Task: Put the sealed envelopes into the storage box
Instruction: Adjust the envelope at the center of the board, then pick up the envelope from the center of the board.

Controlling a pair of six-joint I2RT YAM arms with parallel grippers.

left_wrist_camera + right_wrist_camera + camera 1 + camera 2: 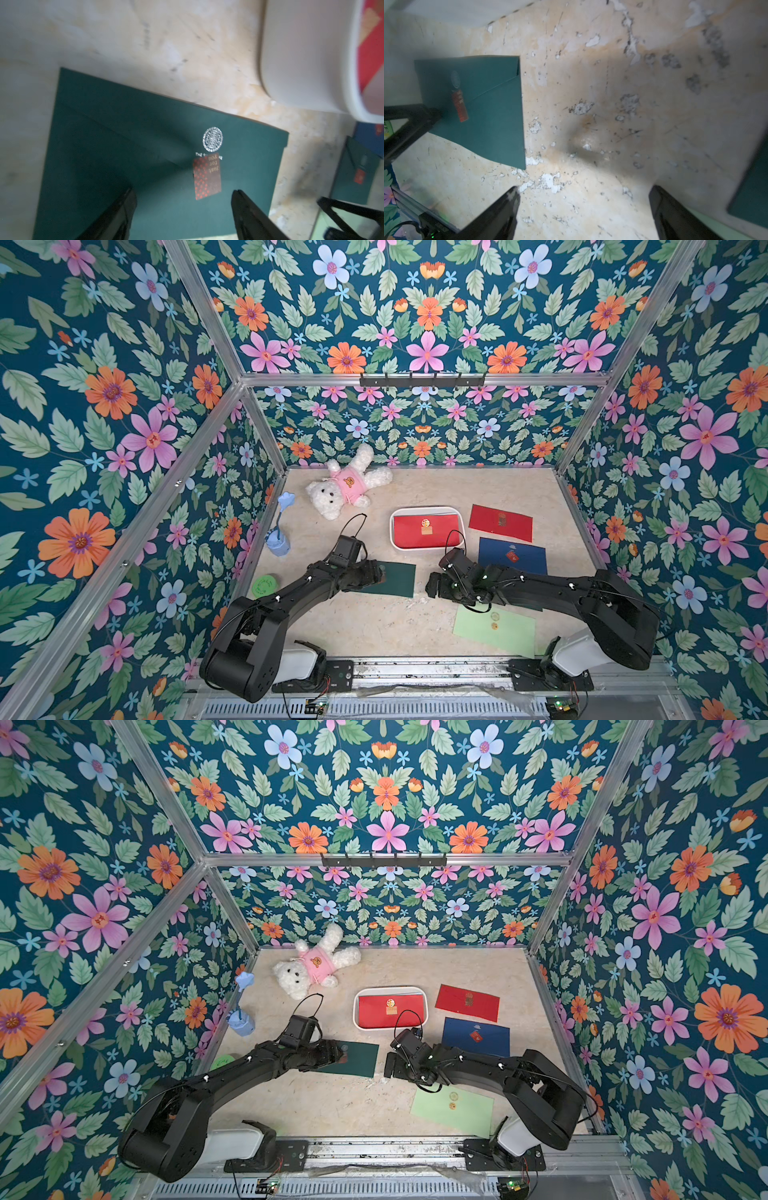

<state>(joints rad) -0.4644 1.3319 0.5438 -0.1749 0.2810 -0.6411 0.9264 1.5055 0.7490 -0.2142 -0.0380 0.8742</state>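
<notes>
The dark green envelope (392, 582) is lying flat under my left gripper. My grippers should slide it to the right and turn it on the table before my left gripper pinches the envelope.
In both top views the white storage box (392, 531) holds a red envelope (426, 531). On the table lie a second red envelope (500, 523), a navy one (513, 556), a light green one (494, 631) and a dark green one (398, 579). My left gripper (380, 572) hovers open over the dark green envelope (124, 135), its fingers (124, 207) either side of the sticker seal. The box wall (301, 62) is close beyond. My right gripper (584, 189) is open over bare table, between this envelope (483, 108) and another dark green one (753, 191) mostly hidden under its arm.
A white teddy bear (345, 489) lies at the back left. A blue cup with a flower (277, 543) and a green round lid (264, 587) stand by the left wall. Frame posts and patterned walls enclose the table.
</notes>
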